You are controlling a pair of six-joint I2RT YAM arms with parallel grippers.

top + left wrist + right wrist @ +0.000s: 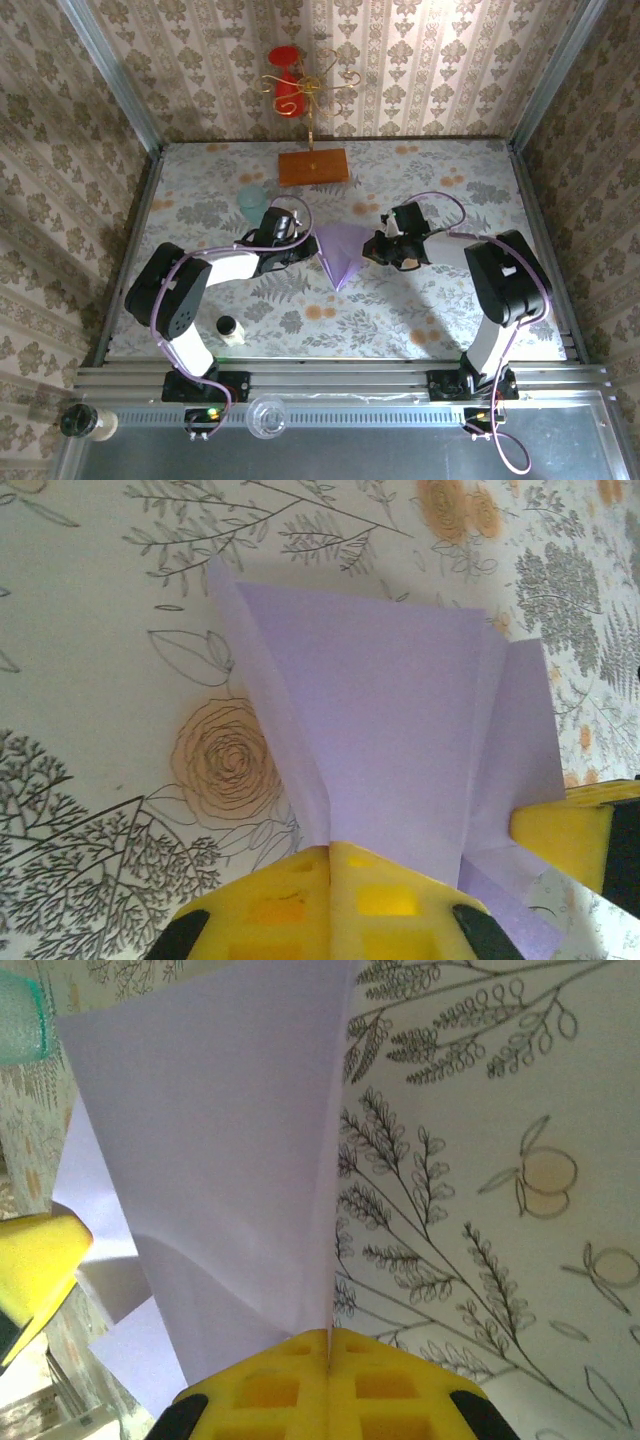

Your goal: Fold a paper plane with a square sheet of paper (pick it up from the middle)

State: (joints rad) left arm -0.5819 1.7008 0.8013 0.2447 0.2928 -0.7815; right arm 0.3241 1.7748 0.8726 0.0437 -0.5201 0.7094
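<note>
Next, my right gripper lets go of the paper's outer edge (331, 1305) it holds and pinches the middle of the paper (341, 261) while my left gripper steadies the opposite edge.
The pale lilac sheet of paper (339, 256) is folded into a broad pointed shape, its tip toward the near edge, and it sits mid-table between both arms. My left gripper (306, 248) is shut on its left edge; in the left wrist view the yellow fingertips (330, 846) meet on the paper (390, 730). At the opposite side my right gripper (369, 250) is shut on a raised fold, the pads (328, 1336) pressed together on the paper (220, 1140). Each wrist view catches the other gripper's yellow finger (565, 830) (35, 1260) at the paper's far side.
A pale teal cup (251, 200) stands just behind the left gripper, also the cup (20, 1015) in the right wrist view. An orange-brown wooden board (313, 166) lies at the back. A small capped bottle (228, 329) stands near the left arm's base.
</note>
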